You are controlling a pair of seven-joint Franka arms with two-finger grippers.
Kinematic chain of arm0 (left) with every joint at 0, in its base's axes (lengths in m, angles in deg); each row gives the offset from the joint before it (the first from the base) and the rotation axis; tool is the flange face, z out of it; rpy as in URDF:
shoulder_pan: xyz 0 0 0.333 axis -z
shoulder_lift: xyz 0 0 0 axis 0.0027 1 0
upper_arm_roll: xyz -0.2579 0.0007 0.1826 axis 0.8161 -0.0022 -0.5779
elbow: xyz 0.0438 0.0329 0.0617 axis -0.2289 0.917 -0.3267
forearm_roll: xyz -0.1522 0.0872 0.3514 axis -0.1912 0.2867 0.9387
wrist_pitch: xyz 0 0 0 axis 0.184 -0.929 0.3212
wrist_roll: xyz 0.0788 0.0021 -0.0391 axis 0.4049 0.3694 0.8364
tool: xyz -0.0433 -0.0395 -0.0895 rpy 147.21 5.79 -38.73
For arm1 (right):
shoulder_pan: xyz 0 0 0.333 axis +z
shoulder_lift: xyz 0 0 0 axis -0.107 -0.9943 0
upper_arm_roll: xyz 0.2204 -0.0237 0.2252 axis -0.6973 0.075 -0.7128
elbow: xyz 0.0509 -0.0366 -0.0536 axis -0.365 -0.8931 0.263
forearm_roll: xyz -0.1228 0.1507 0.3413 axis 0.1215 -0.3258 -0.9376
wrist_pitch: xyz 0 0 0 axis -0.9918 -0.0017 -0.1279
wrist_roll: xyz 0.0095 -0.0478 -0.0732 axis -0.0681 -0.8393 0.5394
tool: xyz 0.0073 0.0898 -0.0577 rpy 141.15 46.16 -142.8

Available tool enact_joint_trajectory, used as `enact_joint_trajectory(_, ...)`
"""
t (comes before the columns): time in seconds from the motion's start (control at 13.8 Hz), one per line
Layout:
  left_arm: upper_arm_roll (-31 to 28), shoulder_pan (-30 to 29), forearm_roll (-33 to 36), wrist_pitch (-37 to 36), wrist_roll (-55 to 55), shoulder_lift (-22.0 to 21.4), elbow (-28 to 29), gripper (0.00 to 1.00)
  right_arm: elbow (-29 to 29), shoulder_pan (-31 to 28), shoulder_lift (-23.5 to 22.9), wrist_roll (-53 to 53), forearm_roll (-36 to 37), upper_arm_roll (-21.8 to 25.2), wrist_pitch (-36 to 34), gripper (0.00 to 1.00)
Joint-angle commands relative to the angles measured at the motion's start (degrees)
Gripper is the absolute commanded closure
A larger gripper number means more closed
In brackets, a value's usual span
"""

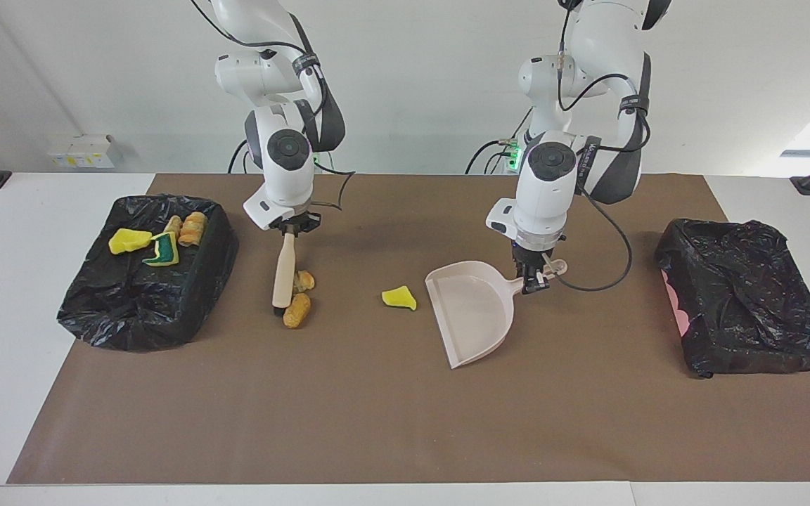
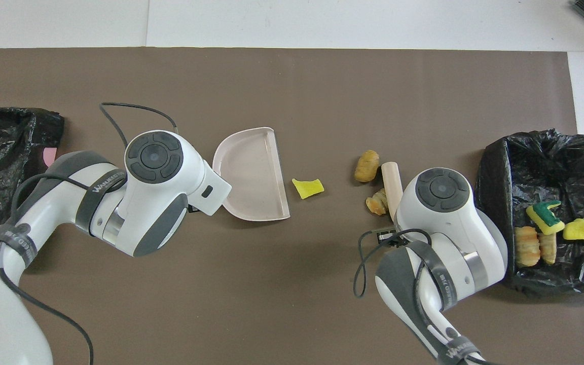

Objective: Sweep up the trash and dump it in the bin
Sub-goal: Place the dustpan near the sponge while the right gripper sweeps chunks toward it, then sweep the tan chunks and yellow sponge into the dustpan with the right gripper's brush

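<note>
The beige brush is past the trash chunks (image 2: 377, 203). My right gripper should therefore turn back and sweep the chunks and the yellow sponge piece into the dustpan (image 2: 254, 175).
My right gripper (image 1: 293, 227) is shut on the back end of the beige brush (image 1: 283, 270), which lies lengthwise over the mat, reaching forward from the gripper with its bristles down. Two orange-brown trash chunks (image 1: 297, 310) (image 1: 304, 281) lie against the brush; they also show in the overhead view (image 2: 366, 166) (image 2: 376, 202). A yellow sponge piece (image 1: 399, 298) (image 2: 307, 187) lies between the brush and the beige dustpan (image 1: 472, 313) (image 2: 251, 175). My left gripper (image 1: 536, 278) is shut on the dustpan's handle; the pan rests on the mat, its open edge toward the sponge. In the overhead view both grippers are hidden under their wrists.
A black-lined bin (image 1: 131, 316) (image 2: 495, 172) at the right arm's end holds yellow sponge pieces (image 1: 129, 241) and bread-like chunks (image 1: 193, 228). A second black-lined bin (image 1: 742, 295) (image 2: 8, 142) stands at the left arm's end. A brown mat (image 1: 377, 422) covers the table.
</note>
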Motion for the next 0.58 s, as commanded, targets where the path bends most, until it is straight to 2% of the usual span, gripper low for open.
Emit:
enact_joint_trajectory(0.0, -0.62, 1.24, 0.14, 2.96, -0.76, -2.02, 3.82, 1.0, 1.53, 3.17, -2.59, 0.85, -3.07, -0.31, 1.88, 1.0)
enact_joint_trajectory(0.29, -0.44, 2.11, 0.14, 3.48, -0.85, -1.94, 4.61, 1.0, 7.59, 8.79, -7.77, -0.29, -8.25, -0.31, 2.14, 1.0)
enact_joint_trajectory(0.51, -0.44, 2.2, 0.14, 4.36, -0.93, -2.37, 6.02, 1.0, 11.1, 13.8, -10.84, -2.41, -12.63, -0.31, 4.86, 1.0)
